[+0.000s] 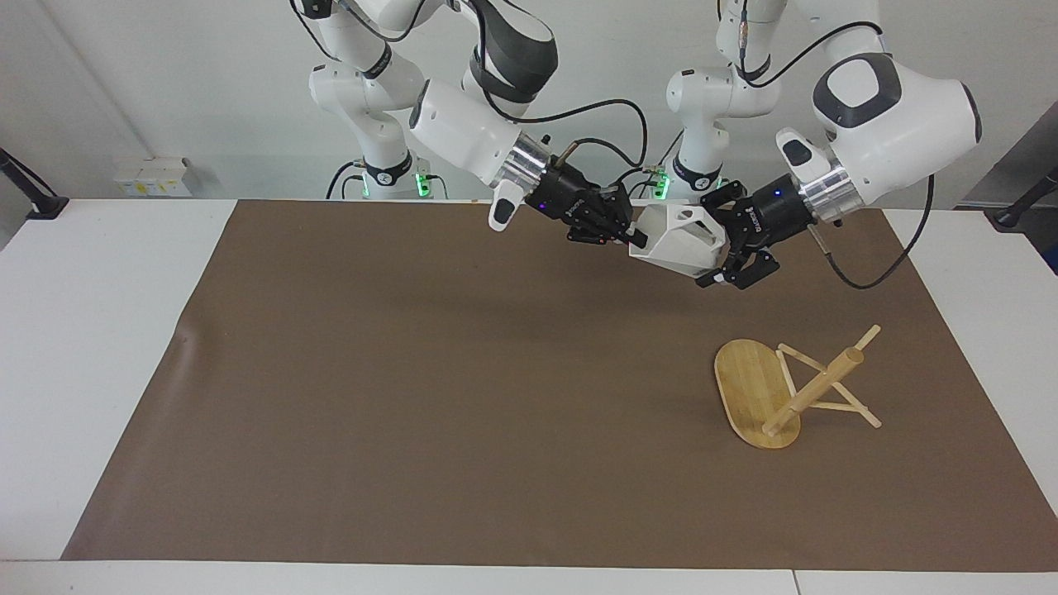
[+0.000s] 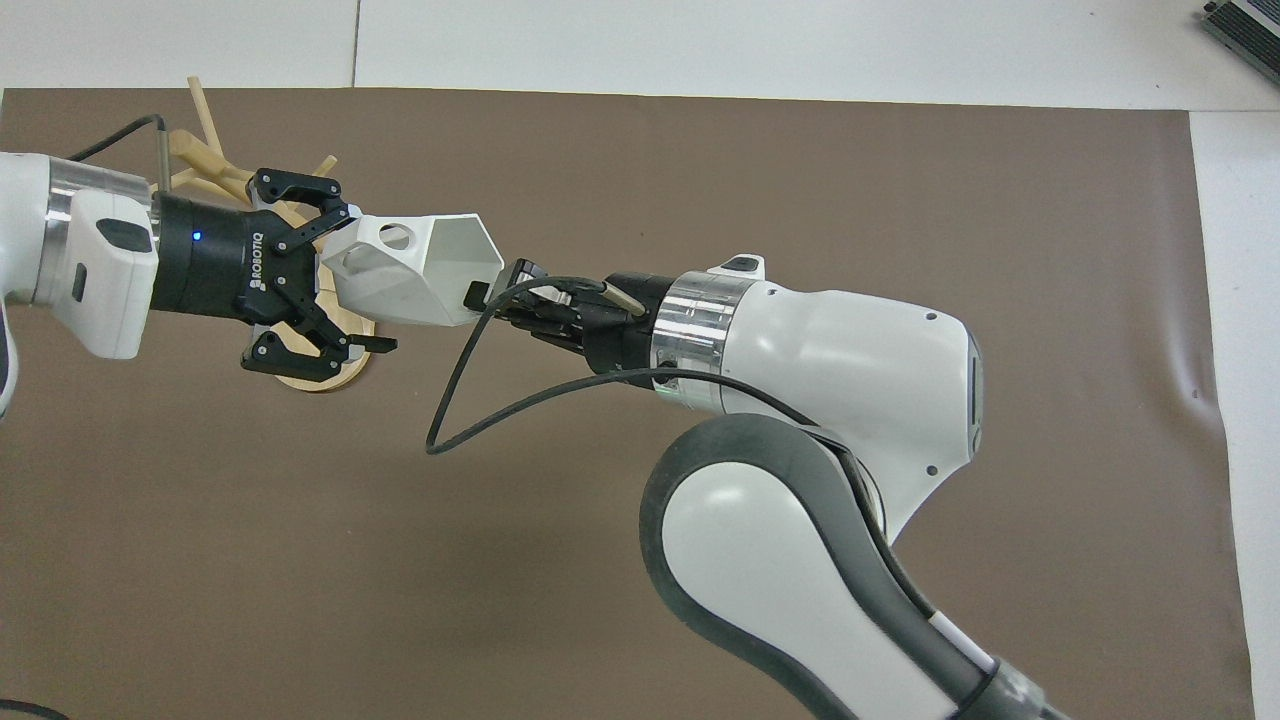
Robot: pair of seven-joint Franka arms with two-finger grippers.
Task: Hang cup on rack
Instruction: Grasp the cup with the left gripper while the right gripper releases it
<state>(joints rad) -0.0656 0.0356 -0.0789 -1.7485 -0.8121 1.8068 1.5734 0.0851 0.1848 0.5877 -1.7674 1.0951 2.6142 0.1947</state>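
Observation:
I expect the bamboo rack (image 2: 206, 155) to stay upright when I hang the white cup on a peg, because the wide base (image 2: 338, 377) lies flat on the brown mat.
The white faceted cup (image 1: 679, 241) hangs in the air over the brown mat, tipped on its side. My right gripper (image 1: 628, 234) is shut on its rim; it also shows in the overhead view (image 2: 490, 295). My left gripper (image 1: 716, 240) is open, with its fingers either side of the cup's handle end (image 2: 385, 240); I cannot tell whether they touch it. The bamboo rack (image 1: 814, 388) stands upright on the mat toward the left arm's end, farther from the robots than the cup. In the overhead view the left gripper (image 2: 362, 280) partly hides the rack's base (image 2: 320, 372).
The brown mat (image 1: 413, 372) covers most of the white table (image 1: 99, 330). A black cable (image 2: 450, 400) loops from the right wrist on the robots' side of the cup. The rack's pegs (image 1: 851, 405) stick out from its post.

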